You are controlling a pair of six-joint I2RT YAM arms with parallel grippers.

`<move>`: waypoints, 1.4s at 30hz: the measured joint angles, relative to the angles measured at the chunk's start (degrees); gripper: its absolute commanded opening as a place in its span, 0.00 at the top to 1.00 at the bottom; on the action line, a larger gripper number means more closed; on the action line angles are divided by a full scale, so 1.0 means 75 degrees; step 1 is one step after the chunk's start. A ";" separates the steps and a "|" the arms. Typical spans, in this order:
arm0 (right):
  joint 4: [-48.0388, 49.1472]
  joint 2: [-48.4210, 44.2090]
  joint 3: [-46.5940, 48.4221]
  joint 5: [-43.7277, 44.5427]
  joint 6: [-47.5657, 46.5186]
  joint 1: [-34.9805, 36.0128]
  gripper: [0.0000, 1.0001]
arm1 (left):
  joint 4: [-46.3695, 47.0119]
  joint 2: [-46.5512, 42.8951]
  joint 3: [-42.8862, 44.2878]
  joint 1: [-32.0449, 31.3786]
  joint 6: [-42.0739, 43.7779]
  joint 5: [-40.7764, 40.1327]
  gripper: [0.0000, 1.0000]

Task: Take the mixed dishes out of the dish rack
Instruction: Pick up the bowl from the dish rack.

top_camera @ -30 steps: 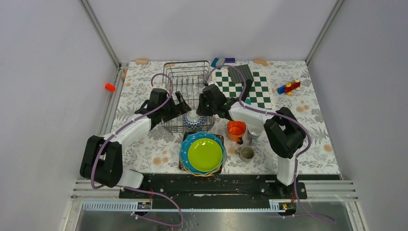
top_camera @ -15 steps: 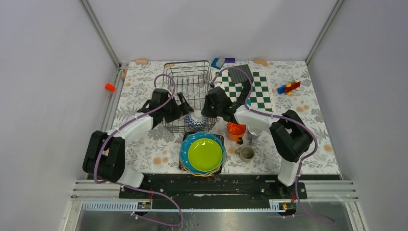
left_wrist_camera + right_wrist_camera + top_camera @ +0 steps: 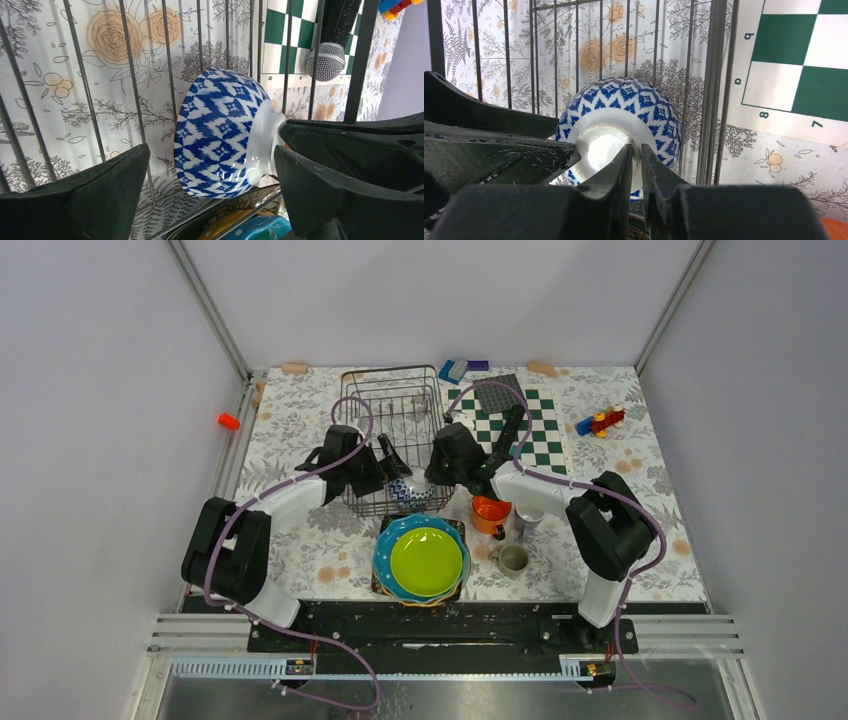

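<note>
Next, I take the bowl's rim (image 3: 177,135) with my left gripper and lift the bowl out, because my right gripper pinches the tipped bowl only by its white foot ring (image 3: 610,130).
The blue-and-white patterned bowl (image 3: 411,494) lies tipped on its side at the near end of the wire dish rack (image 3: 388,405). My right gripper (image 3: 434,481) is shut on the bowl's white foot ring; in the right wrist view (image 3: 636,152) its fingers pinch the ring of the bowl (image 3: 651,112). My left gripper (image 3: 391,470) is open, with its jaws wide on either side of the bowl (image 3: 222,132) without touching it. The rack holds no other dishes.
A stack of plates with a lime green one on top (image 3: 426,560) sits in front of the rack. An orange mug (image 3: 491,510) and two grey cups (image 3: 513,559) (image 3: 529,514) stand to the right. Behind are the checkerboard mat (image 3: 528,430) and toy bricks (image 3: 600,422).
Both grippers have moved a little to the right. The bowl has gone from upside down to tipped on its side, with the right gripper on its foot ring.
</note>
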 measured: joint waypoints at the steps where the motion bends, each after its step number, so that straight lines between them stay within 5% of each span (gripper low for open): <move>1: -0.0003 -0.0006 -0.0012 0.0029 0.0015 0.0000 0.82 | 0.0017 0.0044 0.0017 -0.0026 -0.0015 0.0003 0.01; 15: -0.0003 -0.0163 -0.0204 0.0140 0.0102 -0.0067 0.82 | 0.1696 0.0478 -0.0326 -0.0172 -0.1072 0.1084 0.04; 32: 0.0172 -0.0379 -0.0484 0.0437 0.0187 -0.0163 0.77 | 0.4089 0.0589 -0.1189 -0.0166 -0.2704 0.1711 0.26; 36: 0.0280 -0.0408 -0.0542 0.0484 0.0259 -0.0163 0.77 | 0.4468 0.0787 -0.1189 -0.0166 -0.2961 0.1749 0.39; 42: 0.0356 -0.0408 -0.0554 0.0554 0.0332 -0.0184 0.77 | 0.5167 0.1160 -0.1311 -0.0163 -0.3474 0.1848 0.77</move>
